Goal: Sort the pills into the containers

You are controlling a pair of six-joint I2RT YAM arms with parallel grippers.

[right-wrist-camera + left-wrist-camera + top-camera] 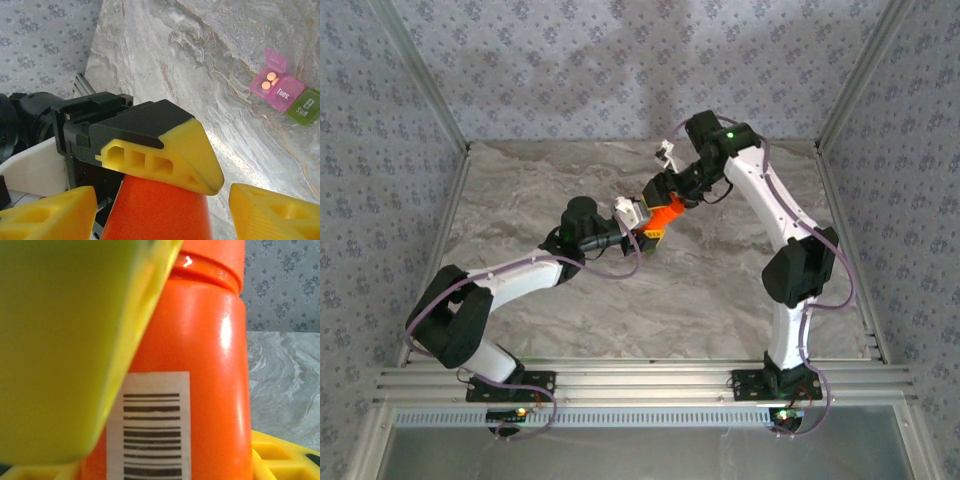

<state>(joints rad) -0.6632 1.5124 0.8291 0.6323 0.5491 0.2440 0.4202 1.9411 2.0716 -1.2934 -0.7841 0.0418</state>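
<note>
The orange bottle's body (210, 350) has my right gripper's fingers along it, past the cap, so I should back that gripper off and approach the cap end-on.
An orange bottle (200, 365) with a barcode label and its round cap (212, 262) on top is held above the table, with my left gripper (165, 440) shut on it. In the top view the bottle (667, 216) hangs between both grippers. My right gripper (163, 192) is open, one yellow finger on each side of the bottle's end (157, 210) and neither touching it. The containers lie on the table beyond: a pink pair of compartments (286, 92) joined to an olive-green one (305, 107). The pink lid (276, 59) stands open over peach pills (270, 80).
The marble tabletop (720, 290) is walled by patterned panels at the back and sides. An aluminium rail (640, 380) carries both arm bases at the near edge. The left gripper's black-and-yellow finger (165, 150) presses on the bottle just ahead of my right fingers.
</note>
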